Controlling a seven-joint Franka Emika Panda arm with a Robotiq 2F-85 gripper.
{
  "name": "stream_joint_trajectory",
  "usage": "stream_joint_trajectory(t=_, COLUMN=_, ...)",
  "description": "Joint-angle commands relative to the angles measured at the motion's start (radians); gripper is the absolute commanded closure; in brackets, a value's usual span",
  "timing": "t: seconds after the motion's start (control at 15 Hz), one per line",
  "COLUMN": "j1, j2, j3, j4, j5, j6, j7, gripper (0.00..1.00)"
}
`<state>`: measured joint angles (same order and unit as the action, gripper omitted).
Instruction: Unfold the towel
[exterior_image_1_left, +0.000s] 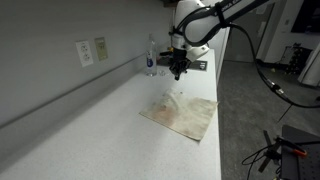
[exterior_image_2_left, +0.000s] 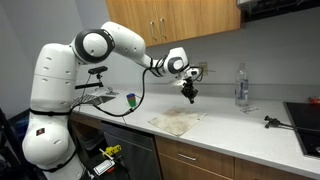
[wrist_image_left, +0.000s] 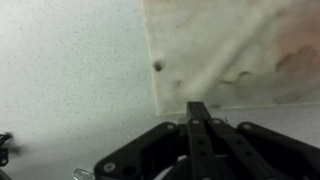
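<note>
The beige towel (exterior_image_1_left: 183, 116) is spread out flat and the robot's gripper hangs clear of the towel's far edge, so the gripper should keep moving up and away until its fingers open high above.
A beige, stained towel (exterior_image_1_left: 181, 113) lies spread flat on the white countertop (exterior_image_1_left: 90, 130); it also shows in an exterior view (exterior_image_2_left: 177, 122) and fills the upper right of the wrist view (wrist_image_left: 240, 45). My gripper (exterior_image_1_left: 177, 72) hangs above the towel's far edge, clear of it, and shows in an exterior view (exterior_image_2_left: 191, 97). In the wrist view the fingers (wrist_image_left: 200, 125) are pressed together with nothing between them.
A clear plastic bottle (exterior_image_1_left: 151, 57) stands at the back of the counter near the wall, also seen in an exterior view (exterior_image_2_left: 240, 86). Wall outlets (exterior_image_1_left: 91, 50) are above the counter. A stovetop (exterior_image_2_left: 305, 115) and a small dark tool (exterior_image_2_left: 272, 122) lie at the counter's end.
</note>
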<state>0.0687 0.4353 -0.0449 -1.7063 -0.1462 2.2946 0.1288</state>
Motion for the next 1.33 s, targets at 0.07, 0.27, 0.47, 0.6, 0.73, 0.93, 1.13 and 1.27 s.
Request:
stream_joint_trajectory(t=0.07, j1=-0.001, j2=-0.246, j3=0.052, j4=-0.283, j5=0.026, j6=0.061, j7=-0.04, gripper=1.0)
stream_joint_trajectory(t=0.27, j1=0.007, j2=-0.359, j3=0.078, j4=-0.385, j5=0.02, j6=0.107, j7=-0.031, gripper=1.0)
stream_joint_trajectory(t=0.47, j1=0.013, j2=-0.447, j3=0.097, j4=-0.451, j5=0.005, j6=0.142, j7=-0.015, gripper=1.0)
stream_joint_trajectory(t=0.6, j1=0.013, j2=-0.487, j3=0.11, j4=-0.474, j5=0.014, j6=0.14, j7=-0.023, gripper=0.72)
stream_joint_trajectory(t=0.73, j1=0.014, j2=-0.524, j3=0.121, j4=-0.495, j5=0.032, j6=0.137, j7=-0.033, gripper=0.59)
stream_joint_trajectory(t=0.93, j1=0.015, j2=-0.562, j3=0.133, j4=-0.517, j5=0.026, j6=0.146, j7=-0.024, gripper=0.37)
stream_joint_trajectory(t=1.13, j1=0.015, j2=-0.587, j3=0.14, j4=-0.533, j5=0.032, j6=0.177, j7=-0.026, gripper=0.15)
stream_joint_trajectory(t=1.27, j1=0.014, j2=-0.6, j3=0.142, j4=-0.541, j5=0.041, j6=0.197, j7=-0.024, gripper=0.01)
